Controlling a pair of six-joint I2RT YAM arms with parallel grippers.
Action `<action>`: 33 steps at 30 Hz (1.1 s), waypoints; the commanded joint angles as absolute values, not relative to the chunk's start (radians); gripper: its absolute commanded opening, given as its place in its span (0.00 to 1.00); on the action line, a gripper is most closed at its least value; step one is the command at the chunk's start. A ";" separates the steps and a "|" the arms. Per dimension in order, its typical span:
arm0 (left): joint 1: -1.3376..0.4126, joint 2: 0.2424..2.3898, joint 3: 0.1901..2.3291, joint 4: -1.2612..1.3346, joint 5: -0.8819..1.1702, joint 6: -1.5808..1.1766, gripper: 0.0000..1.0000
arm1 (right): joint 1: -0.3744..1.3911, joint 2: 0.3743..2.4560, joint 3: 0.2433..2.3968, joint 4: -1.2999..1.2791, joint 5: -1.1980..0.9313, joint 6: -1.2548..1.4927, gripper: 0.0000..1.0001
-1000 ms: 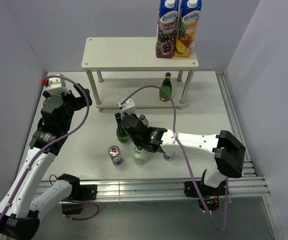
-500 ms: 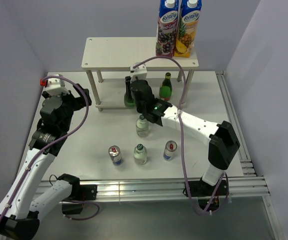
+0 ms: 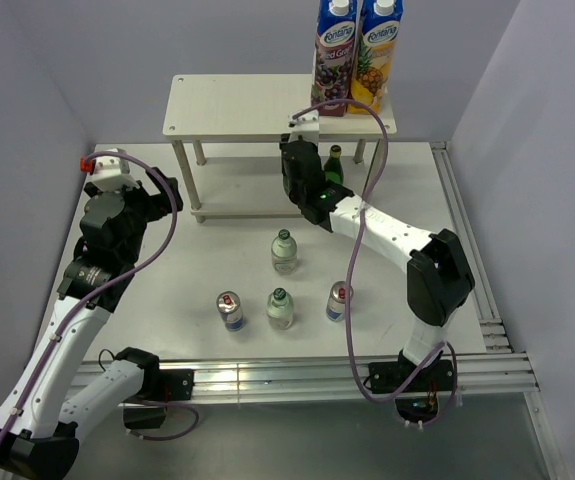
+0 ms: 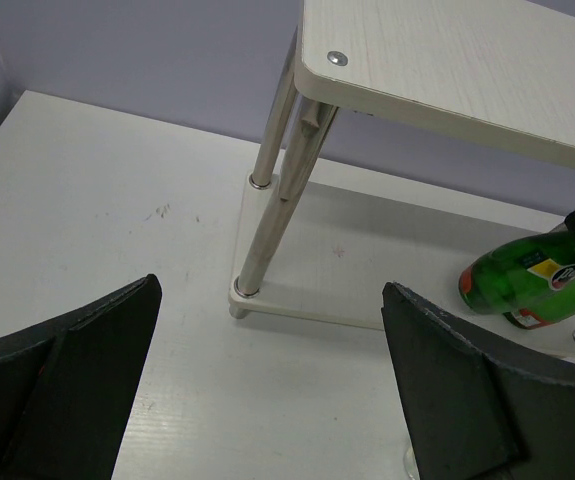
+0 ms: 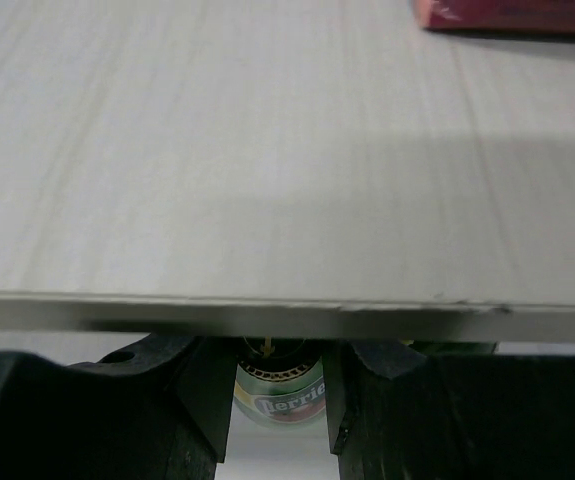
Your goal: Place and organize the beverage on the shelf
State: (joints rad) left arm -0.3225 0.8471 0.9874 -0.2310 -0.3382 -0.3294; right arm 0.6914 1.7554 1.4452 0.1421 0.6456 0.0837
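Observation:
The held bottle's base is clear over the lower board, so the robot's right gripper goes on gently lowering the held bottle beside the second green bottle until the held bottle stands.
The cream-white shelf stands at the back of the table. My right gripper reaches under the front edge of its top board, shut on a dark green bottle by the neck. The left wrist view shows that bottle at the lower board. A second green bottle stands on the lower board just to its right. Two clear green-capped bottles and two cans stand on the table. My left gripper hangs open and empty at the left.
Two tall juice cartons stand on the right end of the shelf's top board. The shelf's front left leg is ahead of my left gripper. Walls close in the table on the left, back and right.
My right arm carried the dark green bottle from the middle of the table back to the shelf's lower tier, beside the other green bottle. The left arm stayed still.

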 commanded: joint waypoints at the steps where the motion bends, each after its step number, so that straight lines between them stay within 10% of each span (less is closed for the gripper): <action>1: -0.327 0.842 0.991 -0.209 -0.337 -0.313 0.99 | 0.669 1.732 1.447 0.374 0.710 0.060 0.00; 21: -0.328 0.854 0.991 -0.209 -0.336 -0.311 0.99 | 0.614 1.796 1.356 0.402 0.750 0.118 0.00; 28: -0.328 0.854 0.992 -0.210 -0.336 -0.311 0.99 | 0.612 1.822 1.371 0.391 0.759 0.110 0.49; 33: -0.328 0.850 0.992 -0.210 -0.339 -0.311 0.99 | 0.612 1.824 1.376 0.384 0.765 0.115 0.64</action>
State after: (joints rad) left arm -0.3244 0.8600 0.9871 -0.2310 -0.3382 -0.3294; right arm 0.6189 1.8236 1.3319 0.3470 0.7315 0.1081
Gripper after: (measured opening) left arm 0.992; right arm 0.622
